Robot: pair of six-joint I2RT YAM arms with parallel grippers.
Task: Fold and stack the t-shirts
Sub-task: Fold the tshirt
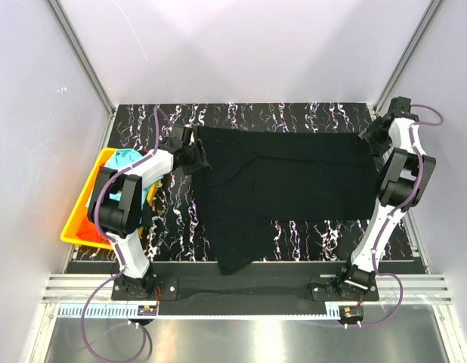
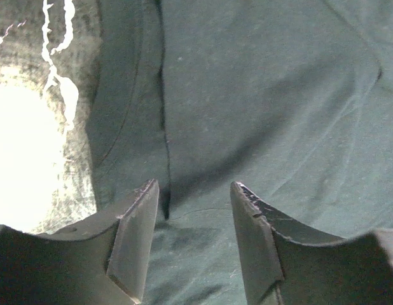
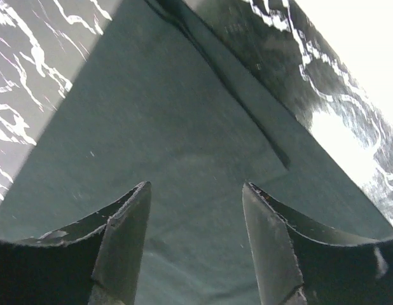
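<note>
The black t-shirt's flap edge (image 1: 235,175) slants toward my base near my left gripper, so I should use that gripper to pinch the flap's corner (image 2: 169,217) and move it outward.
A large black t-shirt (image 1: 286,185) lies spread across the marbled table, one part hanging down toward the front edge. My left gripper (image 1: 194,157) is open at the shirt's far left corner; in the left wrist view (image 2: 193,187) its jaws stand apart over the cloth (image 2: 260,114) beside a seam. My right gripper (image 1: 372,136) is open at the shirt's far right corner; in the right wrist view (image 3: 196,187) its jaws stand apart over the flat cloth (image 3: 158,121). A turquoise shirt (image 1: 128,159) and an orange-red shirt (image 1: 88,227) lie in the bin.
A yellow plastic bin (image 1: 73,227) stands at the table's left edge, under the left arm. The black marbled table (image 1: 294,117) is bare behind the shirt. White walls close in on both sides.
</note>
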